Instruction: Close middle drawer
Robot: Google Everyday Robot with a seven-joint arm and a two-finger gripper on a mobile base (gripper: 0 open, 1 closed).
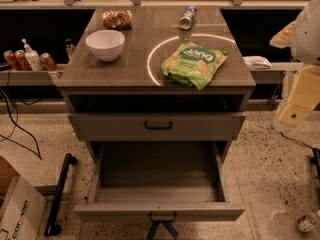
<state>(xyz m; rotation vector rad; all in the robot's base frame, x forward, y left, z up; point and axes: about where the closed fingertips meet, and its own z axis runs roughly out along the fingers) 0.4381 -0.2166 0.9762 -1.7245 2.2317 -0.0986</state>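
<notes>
Black strips (162,229) stick out under the middle drawer. I should expect a black cross on the floor to show when I push the drawer in.
The middle drawer (159,210) is pulled far out toward me. It is grey-brown, its deep box interior is empty, and a small black bar handle (162,217) sits on its front. Above it the wider-fronted top drawer (158,125) stands slightly out from the cabinet. My gripper (297,106) is a cream-coloured part hanging at the right edge of the view. It is well to the right of the cabinet, higher than the cabinet top, and touches nothing.
On the cabinet top (140,59) are a white bowl (105,44), a green snack bag (194,63), a lying can (187,17) and a brown snack bag (117,19). A cardboard box (17,206) and a black bar (60,194) lie on the floor at left.
</notes>
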